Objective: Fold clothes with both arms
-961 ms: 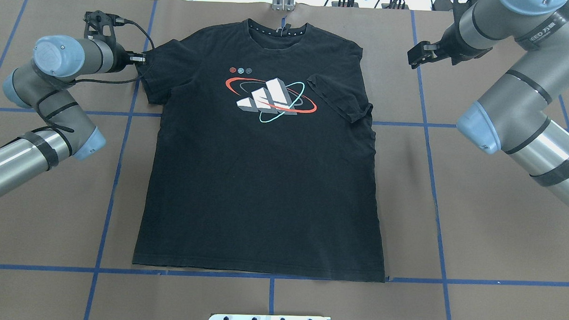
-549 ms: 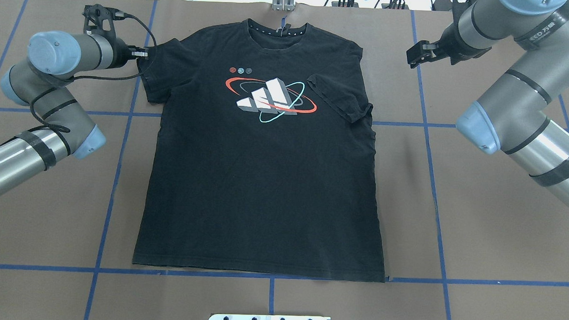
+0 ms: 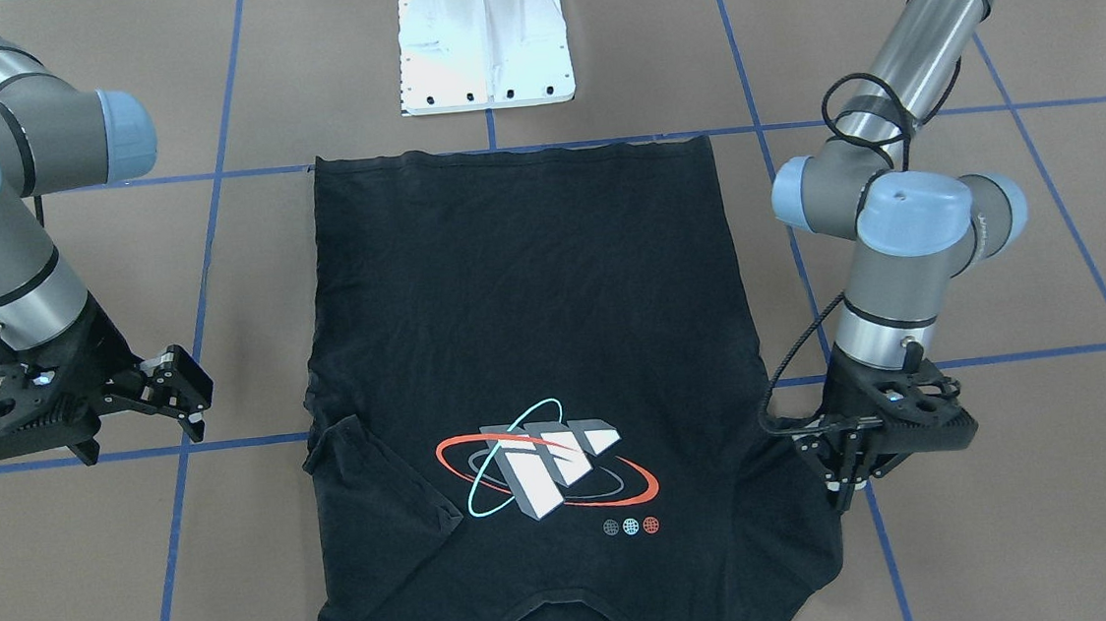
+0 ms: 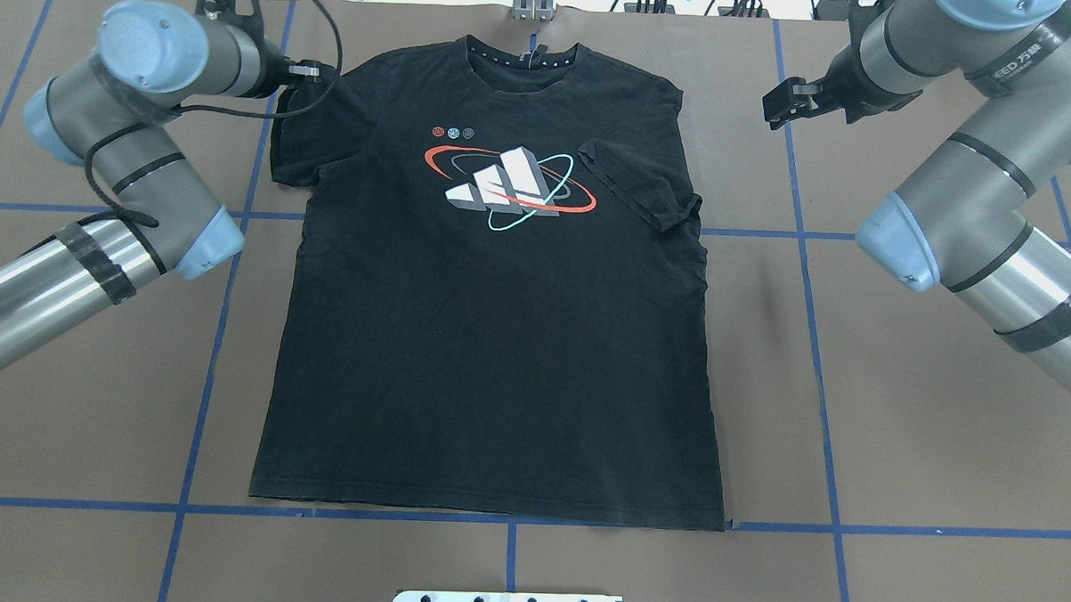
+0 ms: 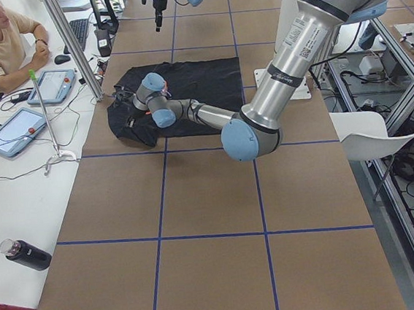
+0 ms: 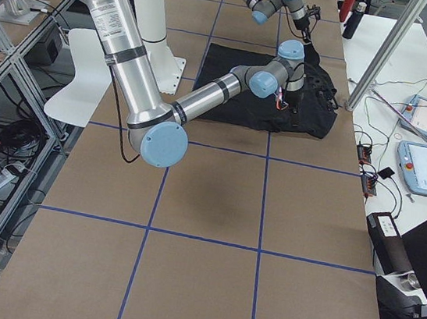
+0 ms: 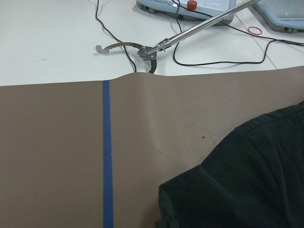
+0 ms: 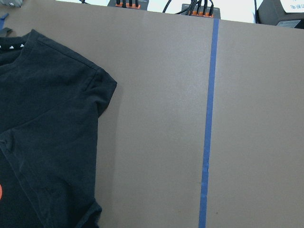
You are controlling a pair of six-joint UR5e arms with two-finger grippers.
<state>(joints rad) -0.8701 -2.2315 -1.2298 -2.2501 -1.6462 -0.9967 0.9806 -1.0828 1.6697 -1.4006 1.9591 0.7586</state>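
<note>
The sleeve's edge [image 3: 835, 515] is in my left gripper, and the chest [image 3: 687, 535] next to the dots is lying flat. I should keep bringing the sleeve inward until its edge rests there.
The black T-shirt [image 4: 489, 353] lies flat and graphic side up on the brown table, collar at the far edge. Its right sleeve [image 4: 637, 184] is folded in over the chest. My left gripper [image 4: 310, 69] is shut on the left sleeve [image 7: 247, 180], holding its edge raised near the shoulder; in the front-facing view this gripper [image 3: 845, 485] pinches the cloth at the shirt's [image 3: 522, 293] side. My right gripper [image 4: 777, 105] hovers open beside the right shoulder, a little clear of the shirt, and holds nothing. It appears again in the front-facing view [image 3: 182, 389].
The white pedestal base [image 3: 483, 49] stands at the robot's side of the table, just past the hem. Blue tape lines [image 4: 810, 346] grid the brown surface. A person sits at a side table with tablets [image 5: 14, 133], cables and a metal post [image 5: 71, 43] beyond the collar end.
My left gripper has moved toward the far edge and inward over the shirt, taking the left sleeve's edge with it. The right arm has barely moved.
</note>
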